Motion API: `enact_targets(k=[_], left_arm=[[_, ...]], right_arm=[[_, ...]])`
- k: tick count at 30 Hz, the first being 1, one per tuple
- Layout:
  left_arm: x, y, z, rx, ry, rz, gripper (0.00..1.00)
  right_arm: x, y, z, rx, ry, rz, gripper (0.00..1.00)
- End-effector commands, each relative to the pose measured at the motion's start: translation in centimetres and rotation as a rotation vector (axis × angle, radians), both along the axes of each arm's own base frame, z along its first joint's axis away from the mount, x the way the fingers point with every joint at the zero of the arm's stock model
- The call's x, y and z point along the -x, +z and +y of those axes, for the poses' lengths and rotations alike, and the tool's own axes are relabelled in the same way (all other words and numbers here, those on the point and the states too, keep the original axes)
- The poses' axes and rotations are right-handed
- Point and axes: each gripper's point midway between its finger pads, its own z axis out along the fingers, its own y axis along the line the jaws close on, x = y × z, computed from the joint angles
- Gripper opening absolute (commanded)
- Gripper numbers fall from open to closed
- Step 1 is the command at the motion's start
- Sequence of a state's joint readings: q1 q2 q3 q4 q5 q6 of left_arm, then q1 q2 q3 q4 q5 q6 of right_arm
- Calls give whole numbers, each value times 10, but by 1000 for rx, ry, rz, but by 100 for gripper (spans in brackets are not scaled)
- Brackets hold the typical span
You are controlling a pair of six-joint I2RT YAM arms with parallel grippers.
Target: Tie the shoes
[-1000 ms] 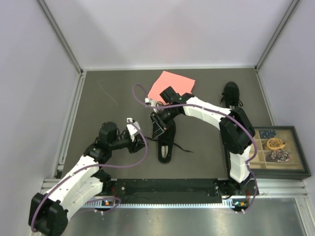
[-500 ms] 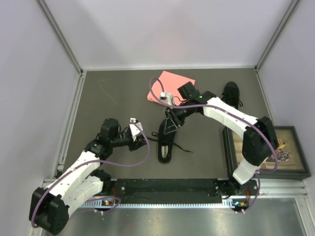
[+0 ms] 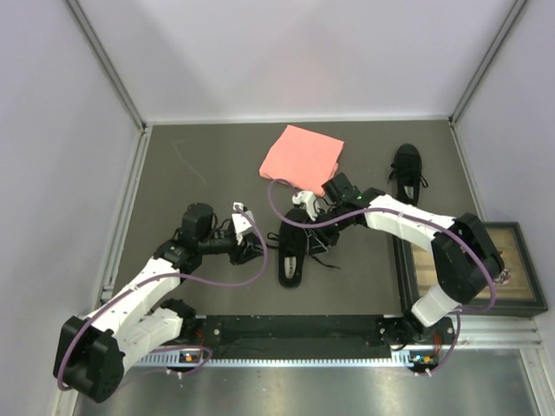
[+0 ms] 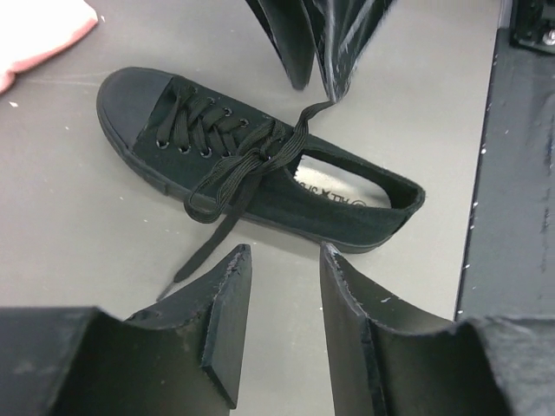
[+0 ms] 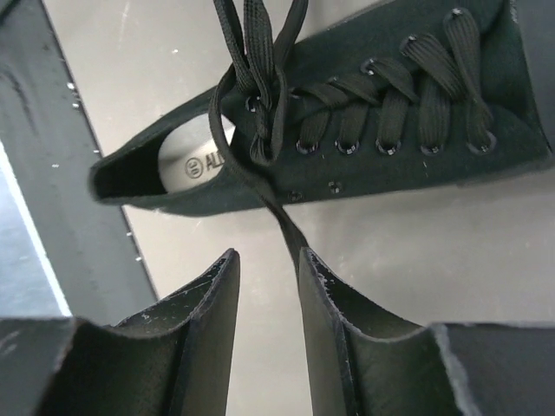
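Observation:
I should pinch one lace (image 5: 293, 238) nearer the knot (image 5: 267, 198) with my right gripper and bring it over the insole, because the lace runs behind my right gripper's finger, outside its fingers.
One black shoe (image 3: 290, 256) lies in the middle of the mat, its pale insole (image 4: 345, 185) showing and its laces (image 4: 227, 170) loose in a half knot. The other shoe (image 3: 407, 171) stands at the back right. My left gripper (image 3: 252, 251) (image 4: 283, 256) sits just left of the middle shoe, open, with only bare mat between its fingers. My right gripper (image 3: 316, 229) (image 5: 265, 256) is close on that shoe's right side, open. One lace end (image 5: 284, 218) runs from the knot to the tip of one right finger and passes behind it, not between the jaws.
A pink folded cloth (image 3: 303, 156) lies behind the middle shoe. A dark-framed compartment box (image 3: 513, 270) sits at the right edge, partly under the right arm. The black rail (image 3: 295, 331) crosses the near edge. Purple cables loop off both arms.
My right gripper has swung from above the shoe's toe and the cloth down to the shoe's right side. The left gripper has crept a little nearer the shoe.

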State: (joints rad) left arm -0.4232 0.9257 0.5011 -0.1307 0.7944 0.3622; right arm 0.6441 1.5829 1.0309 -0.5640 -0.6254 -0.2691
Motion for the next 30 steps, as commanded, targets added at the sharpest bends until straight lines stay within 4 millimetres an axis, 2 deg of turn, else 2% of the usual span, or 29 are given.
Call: enact_targets(k=[1, 6, 15, 18, 23, 30], left_arm=[[-8, 19, -5, 58, 50, 23, 43], [-10, 19, -3, 74, 96, 47, 44], [-14, 20, 1, 76, 146, 48, 45], [-13, 19, 1, 73, 147, 50, 45], [-16, 20, 2, 74, 167, 60, 44], [-9, 24, -1, 92, 129, 53, 50]], right_arm=[[-9, 5, 20, -64, 66, -155, 35], [-8, -1, 28, -55, 98, -169, 37], [-9, -12, 29, -19, 119, -181, 37], [-7, -12, 29, -19, 128, -177, 31], [-1, 3, 30, -43, 133, -168, 0], [4, 31, 34, -104, 93, -157, 0]])
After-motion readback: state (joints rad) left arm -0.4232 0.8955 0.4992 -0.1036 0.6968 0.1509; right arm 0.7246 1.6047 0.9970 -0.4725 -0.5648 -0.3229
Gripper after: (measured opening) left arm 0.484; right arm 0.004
